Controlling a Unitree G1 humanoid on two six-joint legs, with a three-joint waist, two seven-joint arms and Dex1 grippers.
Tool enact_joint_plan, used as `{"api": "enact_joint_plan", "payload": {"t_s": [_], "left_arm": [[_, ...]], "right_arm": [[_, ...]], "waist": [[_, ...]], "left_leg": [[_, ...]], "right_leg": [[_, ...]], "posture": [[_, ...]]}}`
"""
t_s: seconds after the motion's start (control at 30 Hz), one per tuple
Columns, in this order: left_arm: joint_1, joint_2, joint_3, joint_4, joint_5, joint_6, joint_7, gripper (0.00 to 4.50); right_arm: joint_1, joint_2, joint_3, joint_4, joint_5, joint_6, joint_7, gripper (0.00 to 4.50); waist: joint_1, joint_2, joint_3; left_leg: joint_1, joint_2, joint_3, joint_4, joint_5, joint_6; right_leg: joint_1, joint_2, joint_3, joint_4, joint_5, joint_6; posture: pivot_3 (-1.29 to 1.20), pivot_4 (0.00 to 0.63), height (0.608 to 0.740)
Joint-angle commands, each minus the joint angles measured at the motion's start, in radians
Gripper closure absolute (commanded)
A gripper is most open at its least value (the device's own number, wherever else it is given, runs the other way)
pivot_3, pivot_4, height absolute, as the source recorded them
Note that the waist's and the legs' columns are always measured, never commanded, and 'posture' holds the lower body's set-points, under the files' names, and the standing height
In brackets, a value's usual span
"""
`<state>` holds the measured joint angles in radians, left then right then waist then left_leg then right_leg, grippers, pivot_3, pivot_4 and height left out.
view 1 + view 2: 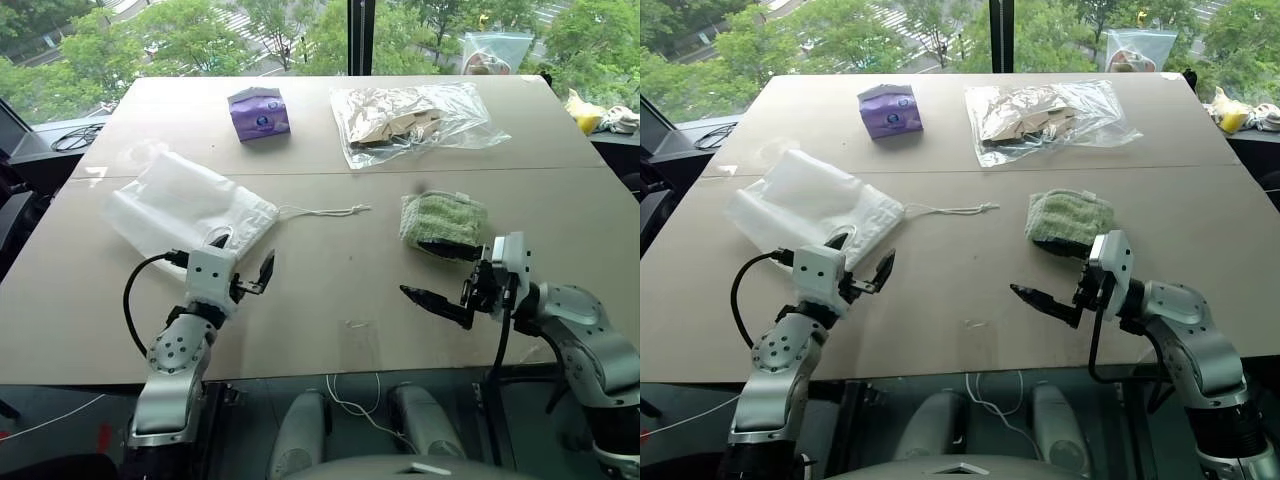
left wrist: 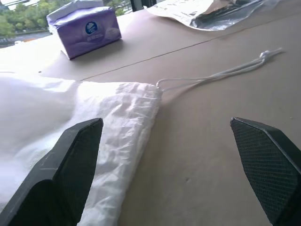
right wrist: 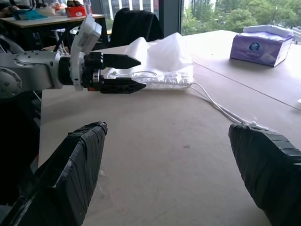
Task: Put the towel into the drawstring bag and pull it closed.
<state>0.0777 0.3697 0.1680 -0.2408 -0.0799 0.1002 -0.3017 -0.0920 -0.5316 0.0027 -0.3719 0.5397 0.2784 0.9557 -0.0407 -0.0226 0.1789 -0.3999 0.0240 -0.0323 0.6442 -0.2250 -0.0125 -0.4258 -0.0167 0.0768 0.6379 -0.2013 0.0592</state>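
The drawstring bag will hang wide open for the towel when I lift its rim, because the edge of the bag's opening lies spread wide and its cords are slack.
The light-green towel lies folded on the table's right half. The translucent white drawstring bag lies flat on the left half, and its thin white cords trail right toward the towel. My left gripper hovers open at the bag's near right corner, with one finger over the fabric and nothing held. In the left wrist view the bag's mouth edge lies between the open fingers. My right gripper stands open just in front of the towel, pointing left, and holds nothing.
A purple tissue pack and a clear crinkly plastic bag with brown contents sit at the back of the table. Another plastic bag stands beyond the far edge. Bare tabletop lies between the two grippers.
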Motion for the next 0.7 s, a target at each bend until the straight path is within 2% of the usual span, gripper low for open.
{"api": "enact_joint_plan", "payload": {"t_s": [0.03,0.33,0.43,0.5,0.53,0.57,0.6,0.7], "left_arm": [[-0.010,0.017,0.031,0.012,0.027,-0.009,0.030,0.00],[-0.062,0.045,0.061,0.100,0.029,0.034,0.044,0.00],[-0.072,0.051,0.058,0.112,0.032,0.047,0.050,0.66],[-0.074,0.050,0.053,0.111,0.033,0.059,0.053,1.42],[-0.075,0.048,0.051,0.110,0.033,0.064,0.053,1.97],[-0.076,0.047,0.048,0.110,0.035,0.068,0.054,2.18],[-0.076,0.047,0.046,0.109,0.036,0.070,0.055,2.76],[-0.076,0.043,0.043,0.105,0.041,0.073,0.060,3.94]], "right_arm": [[0.007,0.000,-0.012,-0.038,0.011,-0.011,-0.008,0.05],[0.025,-0.002,-0.021,-0.044,0.013,-0.016,-0.024,0.05],[0.027,-0.003,-0.023,-0.044,0.013,-0.019,-0.027,0.00],[0.029,-0.004,-0.026,-0.044,0.014,-0.020,-0.028,0.00],[0.029,-0.004,-0.027,-0.043,0.013,-0.021,-0.029,0.00],[0.029,-0.004,-0.028,-0.042,0.013,-0.022,-0.030,0.00],[0.029,-0.004,-0.028,-0.041,0.012,-0.022,-0.030,0.00],[0.029,-0.005,-0.031,-0.038,0.011,-0.025,-0.031,0.00]], "waist": [[0.000,0.000,0.000],[0.000,0.000,0.000],[0.000,0.000,0.000],[0.000,0.000,0.000],[0.000,0.000,0.000],[0.000,0.000,0.000],[0.000,0.000,0.000],[0.000,-0.001,0.000]], "left_leg": [[0.000,0.000,0.000,0.000,0.000,0.000],[0.000,0.000,0.000,0.000,0.000,0.000],[0.000,0.000,0.000,0.000,0.000,0.000],[0.000,0.000,0.000,0.000,0.000,0.000],[0.000,0.000,0.000,0.000,0.000,0.000],[0.000,0.000,0.000,0.000,0.000,0.000],[0.000,0.000,0.000,0.000,0.000,0.000],[0.000,0.000,0.000,0.000,0.000,0.000]], "right_leg": [[0.000,0.000,0.000,0.000,0.000,0.000],[0.000,0.000,0.000,0.000,0.000,0.000],[0.000,0.000,0.000,0.000,0.000,0.000],[0.000,0.000,0.000,0.000,0.000,0.000],[0.000,0.000,0.000,0.000,0.000,0.000],[0.000,0.000,0.000,0.000,0.000,0.000],[0.000,0.000,0.000,0.000,0.000,0.000],[0.000,0.000,0.000,0.000,0.000,0.000]], "posture": [[0.00,0.150,0.740],[0.00,0.150,0.740],[0.00,0.150,0.740],[0.00,0.150,0.740],[0.00,0.150,0.740],[0.00,0.150,0.740],[0.00,0.150,0.740],[0.00,0.150,0.740]]}}
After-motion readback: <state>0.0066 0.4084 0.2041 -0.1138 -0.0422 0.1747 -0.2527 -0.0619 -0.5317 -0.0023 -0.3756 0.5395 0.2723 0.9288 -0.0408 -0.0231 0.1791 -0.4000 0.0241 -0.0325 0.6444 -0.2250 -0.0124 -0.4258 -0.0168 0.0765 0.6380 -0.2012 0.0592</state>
